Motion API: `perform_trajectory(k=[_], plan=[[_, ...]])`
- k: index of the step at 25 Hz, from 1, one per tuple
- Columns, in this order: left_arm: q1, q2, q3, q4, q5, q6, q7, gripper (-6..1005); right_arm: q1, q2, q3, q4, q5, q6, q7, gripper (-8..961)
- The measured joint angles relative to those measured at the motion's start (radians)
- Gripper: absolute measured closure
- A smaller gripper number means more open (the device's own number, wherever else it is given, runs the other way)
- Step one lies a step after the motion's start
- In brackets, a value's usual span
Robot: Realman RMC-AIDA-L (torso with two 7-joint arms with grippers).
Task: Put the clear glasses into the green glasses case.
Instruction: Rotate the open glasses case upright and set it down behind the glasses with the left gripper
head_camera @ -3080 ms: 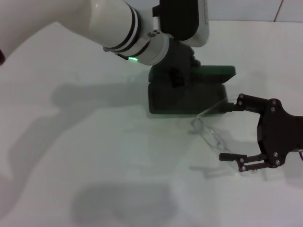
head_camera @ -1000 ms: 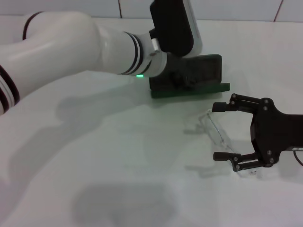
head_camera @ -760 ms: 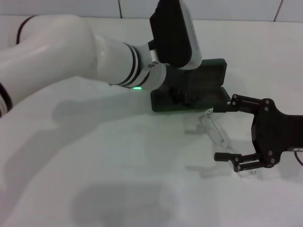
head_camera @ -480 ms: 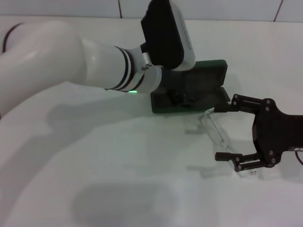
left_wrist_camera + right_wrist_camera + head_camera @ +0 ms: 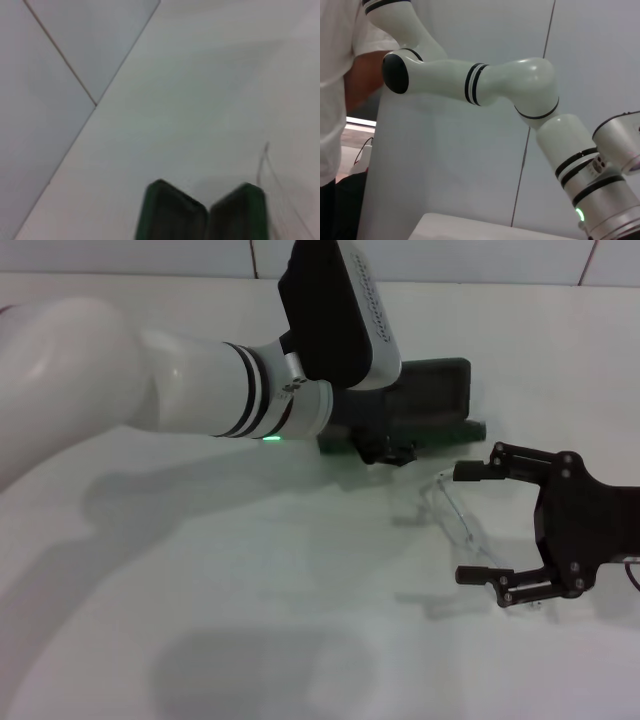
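The open green glasses case leans back with its near half raised (image 5: pixel 448 436). My left gripper has to lower that half flat (image 5: pixel 420 472) first, before the clear glasses go in.
The green glasses case (image 5: pixel 432 390) stands open at the back middle of the table in the head view, with its lid raised. My left gripper (image 5: pixel 385 450) sits at the case's front left edge, mostly hidden under the white wrist. The left wrist view shows the two halves of the case (image 5: pixel 200 215) spread apart. The clear glasses (image 5: pixel 455 515) lie on the table in front of the case, to its right. My right gripper (image 5: pixel 478 524) is open high above them. A thin clear arm of the glasses (image 5: pixel 265 165) shows beside the case.
The white table (image 5: pixel 250 570) runs wide to the left and front. My left arm (image 5: pixel 150 390) reaches across the back left. A tiled wall (image 5: pixel 500 260) borders the table behind. A person in a white shirt (image 5: pixel 340 100) stands off to the side in the right wrist view.
The left wrist has swung to the left and away from the case's middle. The lid now leans further back. The right gripper stays open above the glasses, almost still.
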Motion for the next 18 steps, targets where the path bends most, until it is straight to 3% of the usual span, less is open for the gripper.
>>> perform_trajectory(k=[5,9,13,18], plan=[[-0.002,-0.003,0.004,-0.007,-0.001,-0.088,-0.003,235,-0.001,0.004,-0.004,0.001,0.0,0.0,-0.001,94],[-0.038,-0.006,0.011,-0.076,0.002,-0.175,-0.006,236,-0.001,0.009,-0.005,-0.001,0.0,0.0,-0.001,95],[-0.086,-0.007,0.026,-0.157,0.007,-0.188,-0.018,236,-0.002,0.011,-0.005,0.0,0.0,-0.001,0.0,95],[-0.084,-0.003,0.043,-0.155,0.008,-0.155,-0.021,236,-0.006,0.012,-0.001,-0.001,-0.001,-0.002,0.001,96]])
